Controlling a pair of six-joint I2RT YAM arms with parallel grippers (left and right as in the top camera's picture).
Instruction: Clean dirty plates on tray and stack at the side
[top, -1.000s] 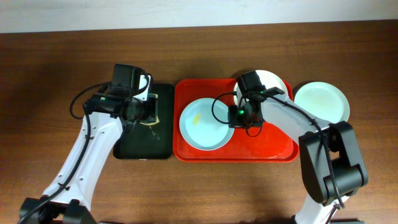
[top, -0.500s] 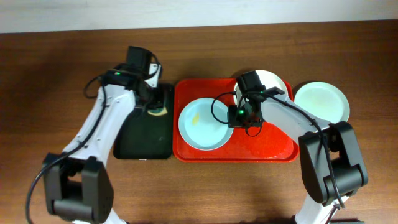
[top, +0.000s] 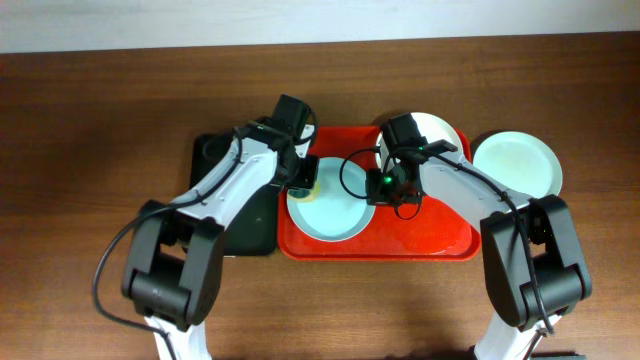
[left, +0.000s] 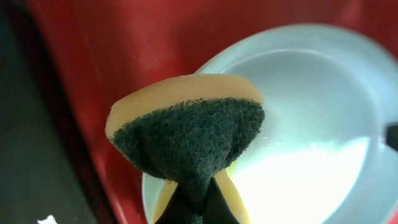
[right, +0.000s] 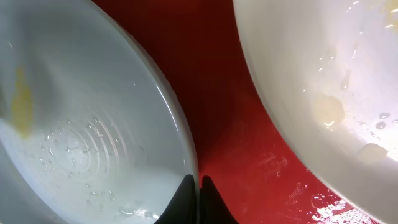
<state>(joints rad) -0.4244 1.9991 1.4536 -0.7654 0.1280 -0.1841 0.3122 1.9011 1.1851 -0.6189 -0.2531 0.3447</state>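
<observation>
The sponge hangs over the plate's edge (top: 289, 203) above the red tray, but the yellow smear is inside that edge, so next my left gripper wipes back toward the plate's middle (top: 332, 207).
A pale blue-green plate (top: 330, 205) with a yellow smear (right: 22, 102) lies on the red tray (top: 440, 235). My right gripper (top: 378, 186) is shut on that plate's right rim (right: 189, 168). My left gripper (top: 305, 178) is shut on a yellow sponge with a dark green scrub face (left: 189, 134), held just above the plate's left edge (left: 298, 124). A white plate (top: 445, 130) lies at the tray's back right, with wet spots (right: 323, 93). A second pale blue-green plate (top: 517, 163) sits on the table right of the tray.
A black narrow tray (top: 232, 225) lies left of the red tray, partly under my left arm. Brown wooden table (top: 90, 150) all round. A pale wall edge runs along the back.
My left arm has swung right from the black tray, carrying the sponge over the left edge of the plate on the red tray. The right arm has not moved.
</observation>
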